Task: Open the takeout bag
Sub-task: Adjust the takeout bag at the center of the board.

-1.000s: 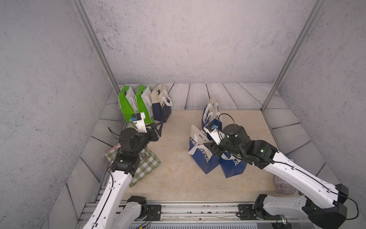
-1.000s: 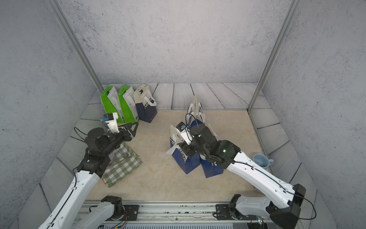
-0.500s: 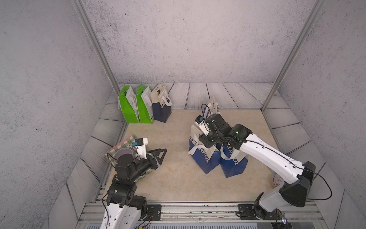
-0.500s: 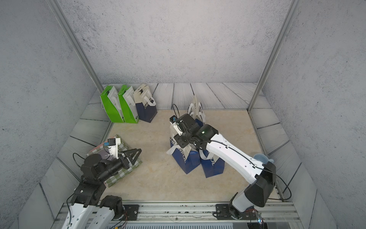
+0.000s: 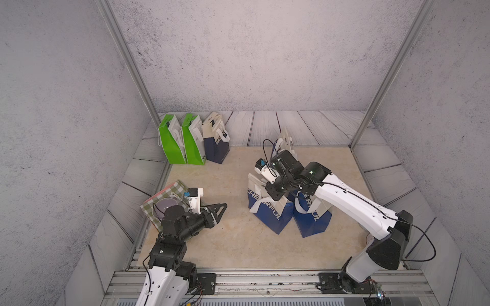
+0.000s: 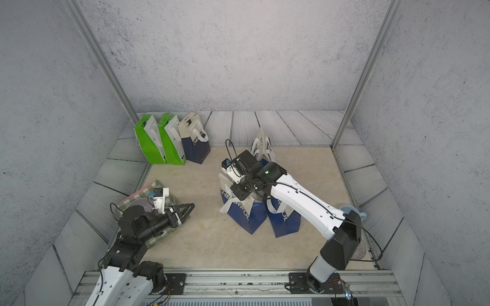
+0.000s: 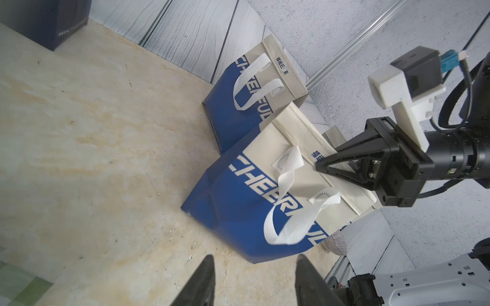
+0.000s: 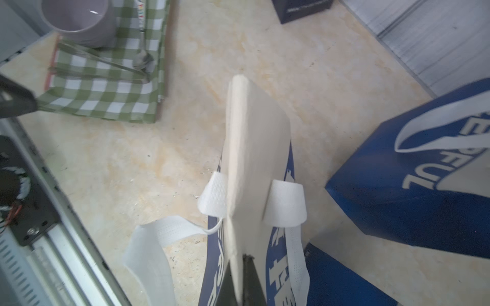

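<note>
My left gripper should hold the bag steady first, as my right gripper is pinching the bag's folded cream upper edge [image 7: 304,125] shut. My right gripper should then take the folded edge from the front.
The takeout bag [image 5: 265,212], blue below and cream above with white handles, stands mid-table in both top views [image 6: 245,216]. My right gripper [image 5: 274,193] comes down on its top and is shut on the bag's folded cream upper edge [image 8: 254,148]. In the right wrist view the dark fingers [image 8: 250,280] pinch that edge flat, handles hanging on either side. My left gripper [image 5: 222,206] is open and empty, low at the left, pointing at the bag from a distance [image 7: 254,261].
A second blue bag [image 5: 313,220] leans against the first, and a third [image 5: 285,140] stands behind. Two green bags [image 5: 172,143] and a navy one [image 5: 216,145] line the back left. A checked cloth [image 5: 156,204] carries a purple bowl [image 8: 79,21] and spoon [image 8: 143,61].
The right gripper has closed on the bag's top edge. The left arm has dropped from beside the green bags to low over the checked cloth, still open.
</note>
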`<action>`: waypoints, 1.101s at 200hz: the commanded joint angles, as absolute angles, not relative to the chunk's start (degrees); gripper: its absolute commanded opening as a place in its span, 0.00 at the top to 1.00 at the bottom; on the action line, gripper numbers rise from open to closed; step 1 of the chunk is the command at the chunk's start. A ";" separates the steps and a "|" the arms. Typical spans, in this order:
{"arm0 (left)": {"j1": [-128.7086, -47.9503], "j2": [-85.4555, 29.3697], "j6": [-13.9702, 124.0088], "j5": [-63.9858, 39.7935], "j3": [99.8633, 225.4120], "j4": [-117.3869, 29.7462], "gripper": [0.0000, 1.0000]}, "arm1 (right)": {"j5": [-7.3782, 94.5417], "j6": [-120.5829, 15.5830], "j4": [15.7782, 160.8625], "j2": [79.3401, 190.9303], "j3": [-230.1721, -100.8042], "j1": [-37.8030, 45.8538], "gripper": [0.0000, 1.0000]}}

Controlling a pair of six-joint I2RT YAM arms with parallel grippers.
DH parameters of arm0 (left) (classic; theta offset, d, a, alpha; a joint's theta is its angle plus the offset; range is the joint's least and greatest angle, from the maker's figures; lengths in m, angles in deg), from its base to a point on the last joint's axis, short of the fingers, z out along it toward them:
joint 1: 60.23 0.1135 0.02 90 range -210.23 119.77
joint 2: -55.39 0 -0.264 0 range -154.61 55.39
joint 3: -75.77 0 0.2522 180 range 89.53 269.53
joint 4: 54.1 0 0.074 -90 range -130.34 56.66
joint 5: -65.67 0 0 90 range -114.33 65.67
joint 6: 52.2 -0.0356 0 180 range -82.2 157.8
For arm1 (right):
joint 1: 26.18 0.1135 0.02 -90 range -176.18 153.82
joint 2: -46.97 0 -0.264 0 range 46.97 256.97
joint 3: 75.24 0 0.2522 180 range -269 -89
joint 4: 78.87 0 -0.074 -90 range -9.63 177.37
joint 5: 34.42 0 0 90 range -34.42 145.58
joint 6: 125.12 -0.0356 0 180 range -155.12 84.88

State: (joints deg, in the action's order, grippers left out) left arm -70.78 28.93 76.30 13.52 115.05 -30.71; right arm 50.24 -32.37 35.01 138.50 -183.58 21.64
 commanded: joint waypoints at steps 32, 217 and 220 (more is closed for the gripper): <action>-74.16 29.84 78.53 14.45 109.27 -43.05 0.48 | 32.01 -17.94 29.72 137.23 -185.79 22.52 0.98; -98.42 20.56 70.19 1.38 102.52 -57.21 0.48 | 43.86 -19.91 37.81 125.57 -174.33 22.51 0.44; -98.77 20.57 70.10 1.30 102.49 -57.14 0.49 | 43.89 -20.10 38.00 125.47 -174.39 22.58 0.44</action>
